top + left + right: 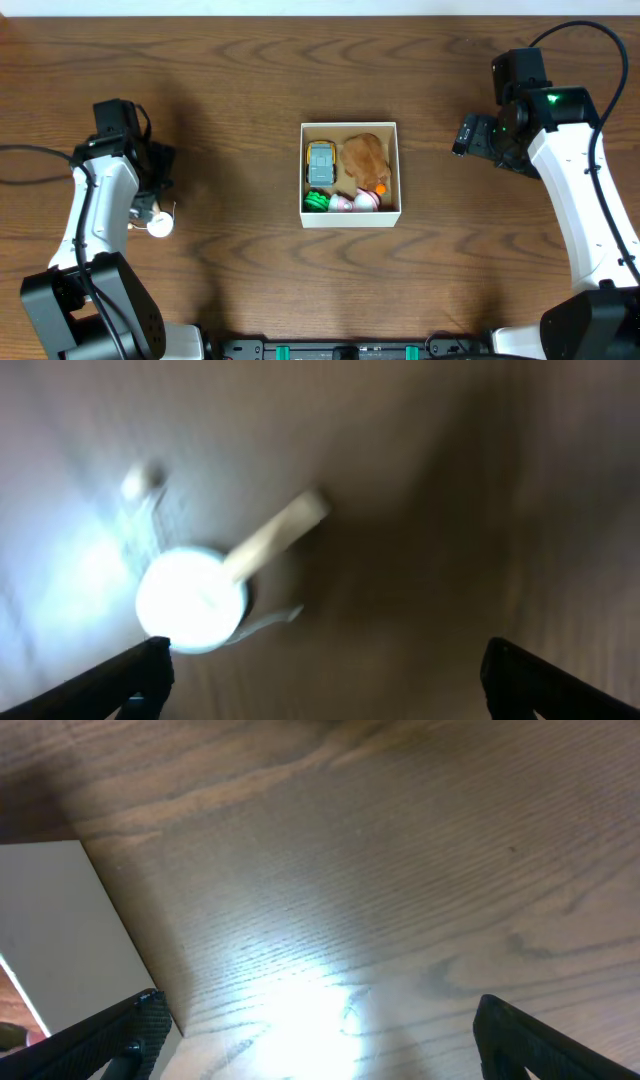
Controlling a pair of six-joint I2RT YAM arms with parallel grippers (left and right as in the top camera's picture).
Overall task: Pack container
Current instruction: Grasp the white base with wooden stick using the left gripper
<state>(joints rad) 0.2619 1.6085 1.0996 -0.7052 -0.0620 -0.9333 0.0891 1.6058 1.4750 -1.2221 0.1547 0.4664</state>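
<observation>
I should keep moving my open left gripper down until its fingers are on both sides of the handle [300, 516], and then close it, because the white toy's stick-like handle [275, 540] lies clear ahead of the gripper.
The container [350, 217], a square white box with a tan inside, sits mid-table and holds a small truck [319, 164], a brown toy [364, 155], a green piece [317, 201] and a pink-white toy [358, 200]. A small white toy with a stick-like handle [160, 222] lies on the table at the left; the blurred left wrist view shows it [190, 600] just ahead of my left gripper [320, 685], which is open and empty. My right gripper [320, 1040] is open and empty above bare wood, right of the container's white wall [60, 920].
The table is dark brown wood [240, 300]. Both arm bases stand at the front corners, and cables run off the left [30, 150] and right [590, 25] sides.
</observation>
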